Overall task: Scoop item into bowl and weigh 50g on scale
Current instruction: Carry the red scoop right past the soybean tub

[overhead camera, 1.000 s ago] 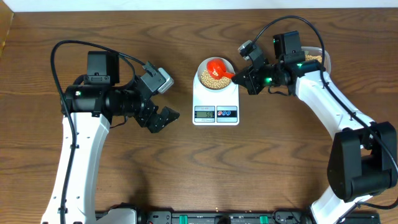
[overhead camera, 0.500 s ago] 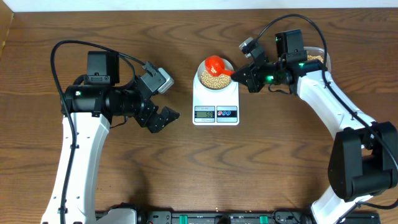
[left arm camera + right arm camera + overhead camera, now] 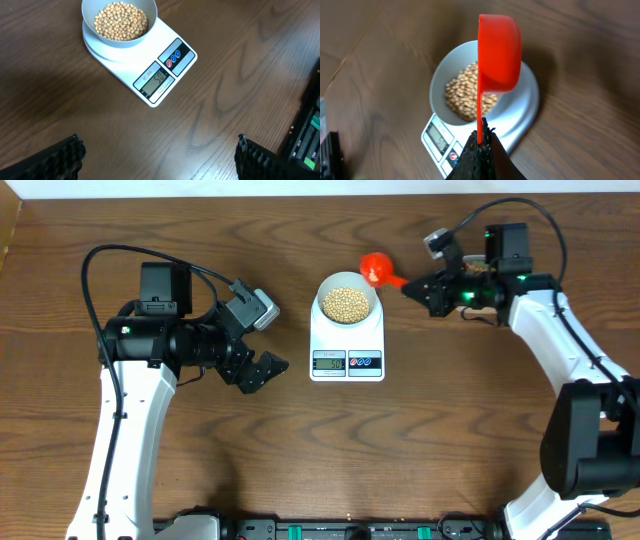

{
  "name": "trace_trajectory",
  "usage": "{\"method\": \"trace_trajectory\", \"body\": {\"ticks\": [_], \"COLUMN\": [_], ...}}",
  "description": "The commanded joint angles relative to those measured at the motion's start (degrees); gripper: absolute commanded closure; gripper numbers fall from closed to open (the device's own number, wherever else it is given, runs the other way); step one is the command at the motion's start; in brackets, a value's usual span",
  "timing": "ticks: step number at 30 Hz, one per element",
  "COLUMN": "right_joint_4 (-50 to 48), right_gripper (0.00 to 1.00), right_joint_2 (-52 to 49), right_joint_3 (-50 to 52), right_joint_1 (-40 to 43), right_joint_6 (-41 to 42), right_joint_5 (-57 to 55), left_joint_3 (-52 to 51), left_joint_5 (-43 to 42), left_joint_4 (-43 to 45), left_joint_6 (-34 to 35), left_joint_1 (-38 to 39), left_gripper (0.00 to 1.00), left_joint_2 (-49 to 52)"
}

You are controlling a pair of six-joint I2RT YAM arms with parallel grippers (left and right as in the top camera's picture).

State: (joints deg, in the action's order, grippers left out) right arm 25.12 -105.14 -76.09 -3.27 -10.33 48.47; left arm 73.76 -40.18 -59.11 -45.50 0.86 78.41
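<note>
The scale's display (image 3: 329,364) shows 50, so next my right gripper takes the red scoop away from the bowl and puts it down in front of the clear tub.
A white bowl (image 3: 347,302) partly filled with tan beans (image 3: 347,303) sits on the white scale (image 3: 347,352) at mid-table. Seen from the left wrist, the beans (image 3: 121,20) lie well below the bowl's rim (image 3: 90,25) and the scale's (image 3: 165,75) display reads 50. My right gripper (image 3: 415,287) is shut on the handle of a red scoop (image 3: 376,270), which hangs just right of the bowl and behind it. The right wrist view has the scoop (image 3: 499,52) tipped on its side above the bowl (image 3: 440,85), held by that gripper (image 3: 482,137). My left gripper (image 3: 262,368) is open and empty, left of the scale.
A clear tub with more beans (image 3: 478,268) is mostly hidden behind my right arm at the back right. A black rail of equipment (image 3: 350,530) runs along the table's front edge. Bare wood lies between the left gripper's fingertips (image 3: 75,147).
My right gripper has carried the red scoop from over the bowl to the right and back, off the bowl. The left arm has stayed still.
</note>
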Motion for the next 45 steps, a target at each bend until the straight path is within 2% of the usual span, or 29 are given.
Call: {"method": "trace_trajectory", "body": {"ticks": [1,11,13,16,18,22,35,39,45], "right_joint_4": [0.61,9.55,11.19,12.83,13.09,13.11,12.61,11.41,9.97], "right_gripper": [0.99,0.99,0.99,0.99,0.99,0.99,0.99,0.99,0.99], "right_joint_2": [3.58,6.64,7.39,8.63,9.42,9.66,11.13,12.66,17.35], "right_joint_3": [0.11,0.11,0.11,0.13,0.11,0.13,0.11,0.13,0.11], "right_joint_1": [3.65,16.39,19.56,23.15,23.8,22.64,10.97,9.79,9.6], "right_joint_6": [0.68,0.39,0.37,-4.31,-6.73,-9.77,-14.23,-14.21,-13.16], "right_joint_5": [1.64,0.28,-1.97,-6.71,-14.05,-21.16,-46.34,-50.56,-50.16], "left_joint_3": [0.35,0.35,0.35,0.35,0.35,0.35,0.35,0.35,0.35], "left_joint_5": [-0.74,-0.74,-0.74,-0.76,-0.74,-0.74,-0.74,-0.74,-0.74], "left_joint_4": [-0.22,-0.22,-0.22,-0.22,-0.22,-0.22,-0.22,-0.22,-0.22], "left_joint_6": [-0.96,-0.96,-0.96,-0.96,-0.96,-0.96,-0.96,-0.96,-0.96], "left_joint_1": [-0.15,-0.15,-0.15,-0.15,-0.15,-0.15,-0.15,-0.15,-0.15], "left_gripper": [0.02,0.02,0.02,0.02,0.02,0.02,0.02,0.02,0.02], "left_joint_2": [-0.61,-0.61,-0.61,-0.61,-0.61,-0.61,-0.61,-0.61,-0.61]}}
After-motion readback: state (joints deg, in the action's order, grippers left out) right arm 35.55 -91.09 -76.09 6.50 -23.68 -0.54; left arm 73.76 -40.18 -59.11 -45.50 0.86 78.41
